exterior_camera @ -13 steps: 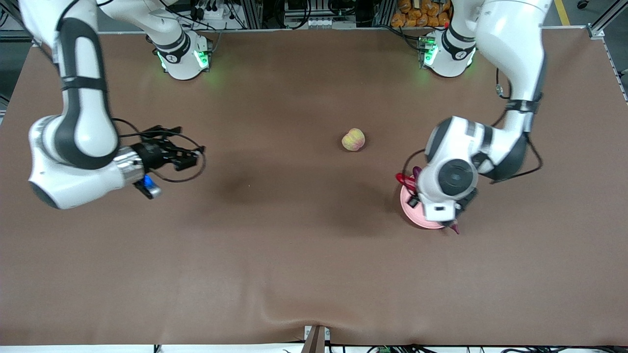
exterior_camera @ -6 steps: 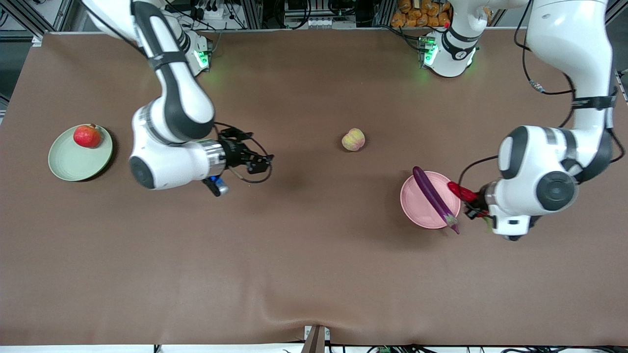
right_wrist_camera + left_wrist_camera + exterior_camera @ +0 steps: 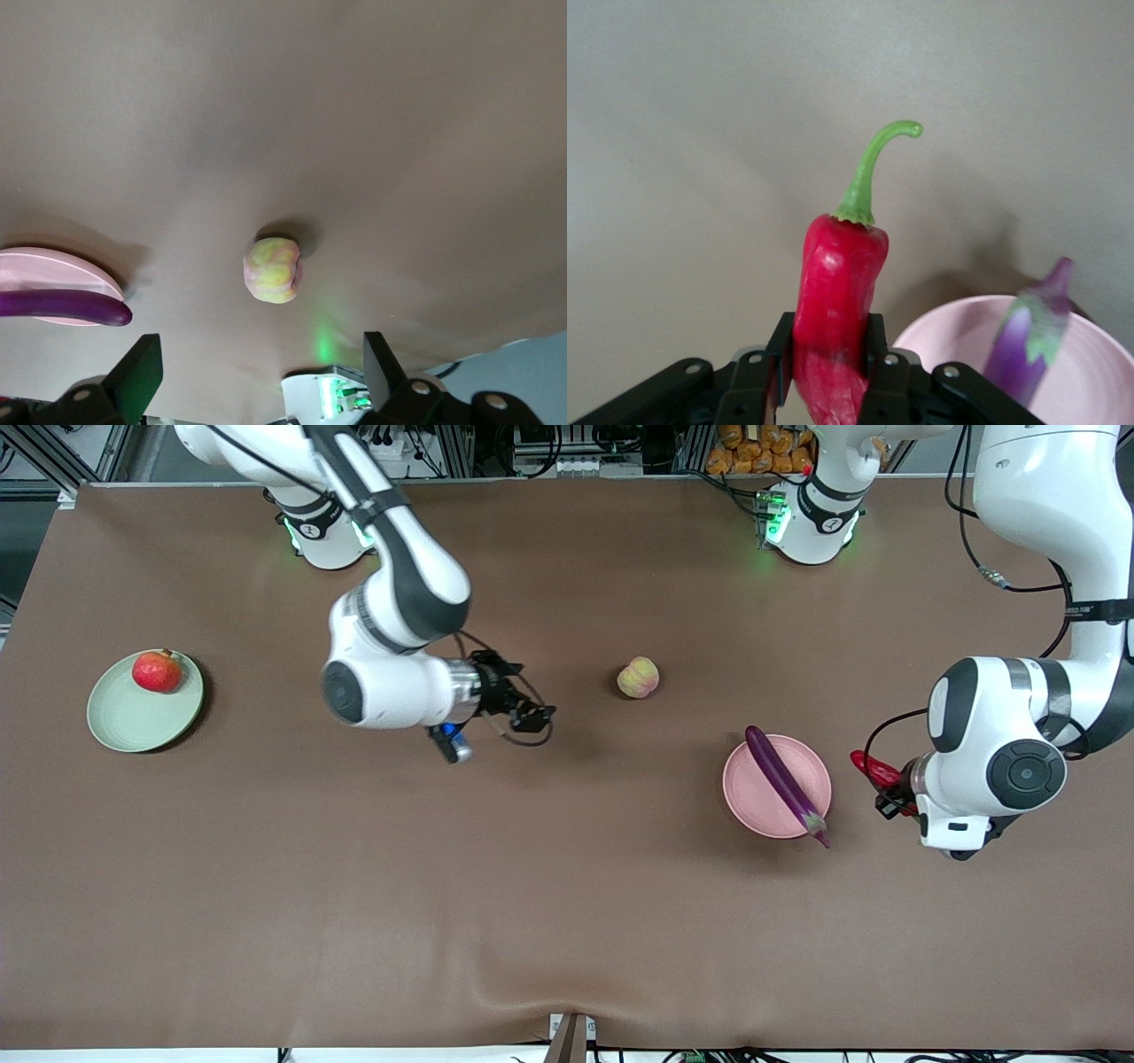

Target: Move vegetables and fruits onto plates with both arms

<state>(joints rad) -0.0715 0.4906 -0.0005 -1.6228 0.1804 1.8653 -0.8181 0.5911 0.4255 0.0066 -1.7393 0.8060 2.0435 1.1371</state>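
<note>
My right gripper should keep moving toward the fruit [image 3: 639, 677] until its two open fingers are on either side of the fruit, and then close, because the yellow-green fruit [image 3: 273, 270] lies alone in line with those fingers.
The pink plate [image 3: 751, 790] holds the purple eggplant [image 3: 785, 782]. My left gripper [image 3: 889, 786] is shut on the red chili pepper [image 3: 871, 768] and holds it over the table beside the pink plate, toward the left arm's end. In the left wrist view the chili [image 3: 837, 292] stands between the gripper's [image 3: 831, 359] jaws, with the plate [image 3: 957, 341] and the eggplant [image 3: 1028, 332] close by. My right gripper [image 3: 532, 717] is open and empty, over the table beside the yellow-green fruit [image 3: 638, 677] [image 3: 273, 268]. The red pomegranate [image 3: 157, 671] lies on the green plate [image 3: 142, 722].
The brown table cover has a wrinkle at the edge nearest the front camera [image 3: 532, 983]. The arm bases [image 3: 323, 527] [image 3: 806, 522] stand along the edge farthest from the front camera. The right wrist view shows the pink plate [image 3: 53, 266] and the eggplant's tip [image 3: 66, 306].
My right arm has swung from the green plate's end to the middle, toward the yellow-green fruit. My left gripper has moved off the pink plate toward the left arm's end with the chili.
</note>
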